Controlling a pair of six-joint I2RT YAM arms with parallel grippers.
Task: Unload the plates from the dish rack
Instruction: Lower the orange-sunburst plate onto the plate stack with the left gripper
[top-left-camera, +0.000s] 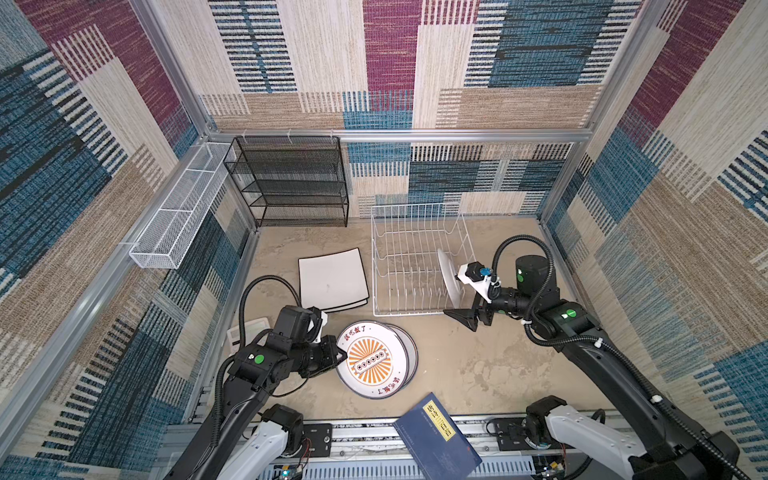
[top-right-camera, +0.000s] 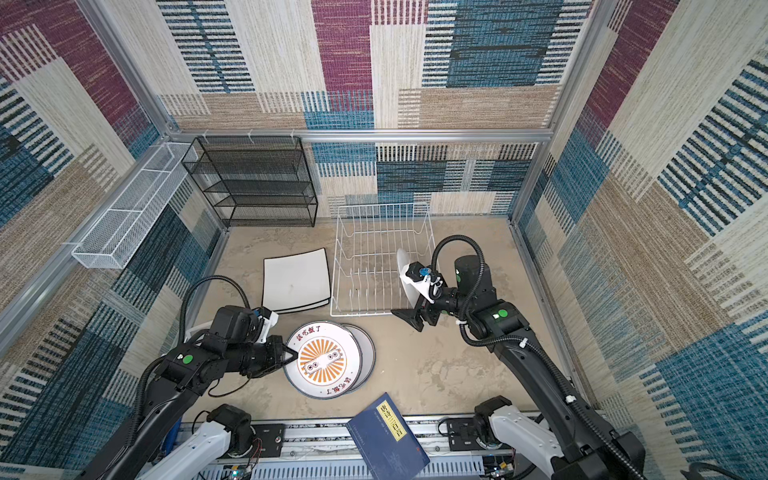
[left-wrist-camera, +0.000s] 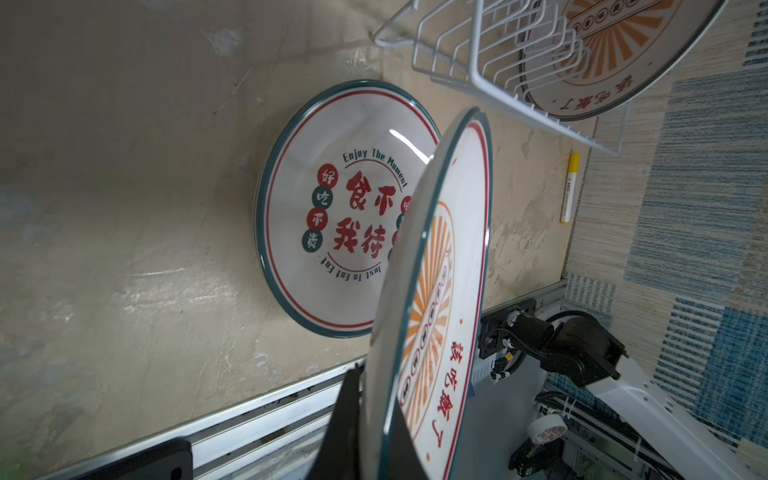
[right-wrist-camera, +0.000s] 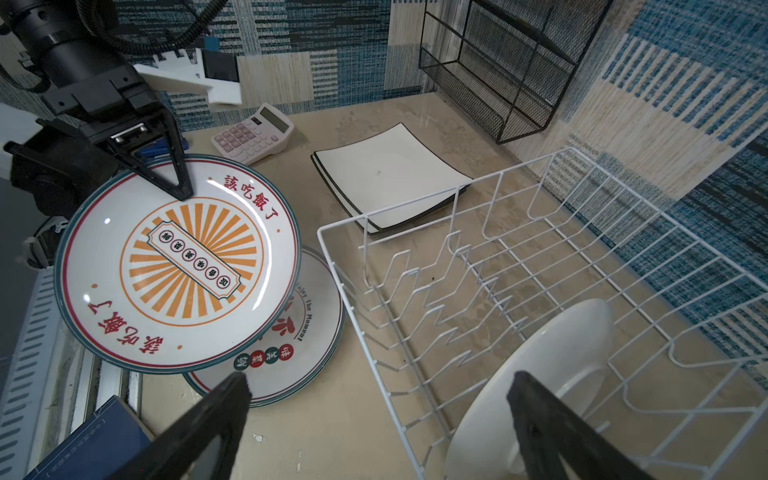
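Observation:
My left gripper is still holding its orange-printed plate. It should therefore stack that plate first, then grab the plate (top-left-camera: 441, 252) standing in the dish rack (top-left-camera: 429, 313) by its top rim.
My left gripper (top-left-camera: 343, 355) is shut on the rim of a round orange-printed plate (top-left-camera: 372, 361), tilted just above a red-printed plate (left-wrist-camera: 332, 208) that lies flat on the table. Two square plates (top-left-camera: 332, 279) are stacked left of the white wire dish rack (top-left-camera: 399, 232). One round plate (top-left-camera: 449, 278) stands on edge in the rack's near right corner, its plain white back (right-wrist-camera: 540, 374) toward my right gripper (right-wrist-camera: 380, 378). That gripper is open and empty at the rack's front right corner, with one finger in front of the plate's back and the other outside the rack wall.
A blue book (top-left-camera: 436, 436) lies at the front edge. A calculator (right-wrist-camera: 253, 133) sits behind my left arm. A black mesh shelf (top-left-camera: 291, 183) and a long white mesh tray (top-left-camera: 178, 212) stand at the back left. A yellow marker (left-wrist-camera: 569, 187) lies by the right wall.

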